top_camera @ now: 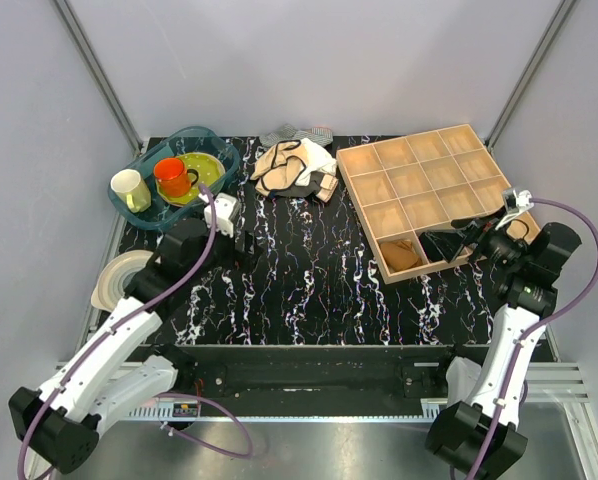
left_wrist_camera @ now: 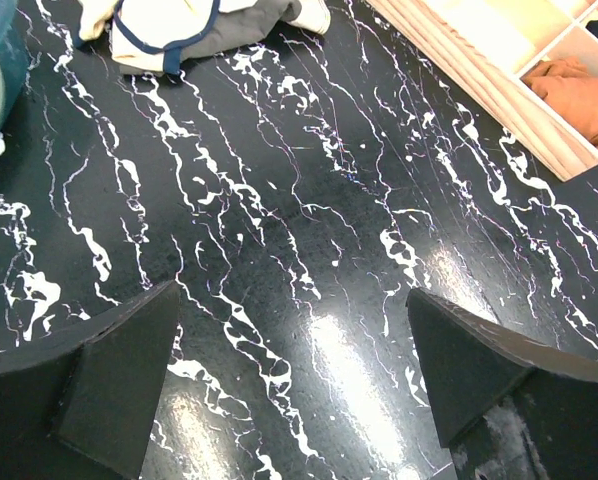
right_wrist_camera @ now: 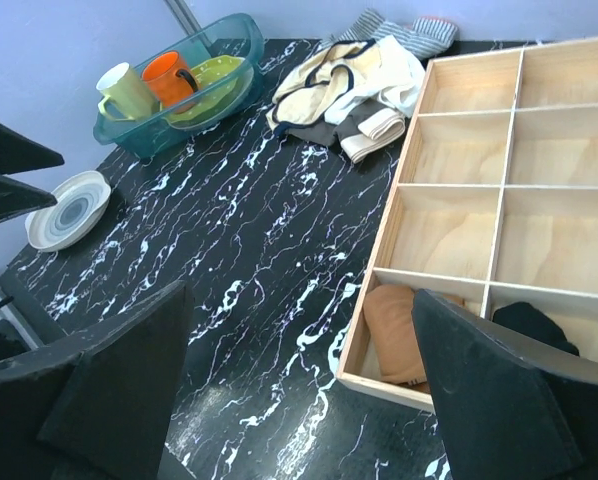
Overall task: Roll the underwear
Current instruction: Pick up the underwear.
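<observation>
My left gripper goes on reaching, open, as the underwear (top_camera: 283, 162) lies on top of the pile with its near corner facing it, until its fingers straddle that corner (top_camera: 265, 188), then close.
The underwear (top_camera: 280, 166), pale beige briefs with thin black edging, lies crumpled in a pile of clothes at the back middle of the table. It also shows in the left wrist view (left_wrist_camera: 151, 30) and the right wrist view (right_wrist_camera: 314, 85). My left gripper (top_camera: 245, 245) is open and empty, high over the bare table (left_wrist_camera: 294, 370), well short of the pile. My right gripper (top_camera: 445, 240) is open and empty (right_wrist_camera: 299, 380), above the near left corner of the wooden tray (top_camera: 361, 215).
The pile also holds a white cloth (right_wrist_camera: 384, 70) and a striped cloth (top_camera: 297, 133). The tray (right_wrist_camera: 390, 205) holds an orange-brown bundle (right_wrist_camera: 399, 330) and a dark cloth (right_wrist_camera: 534, 325). A blue bin (top_camera: 194, 131) with mugs stands back left. A white plate (top_camera: 114, 278) lies at the left edge.
</observation>
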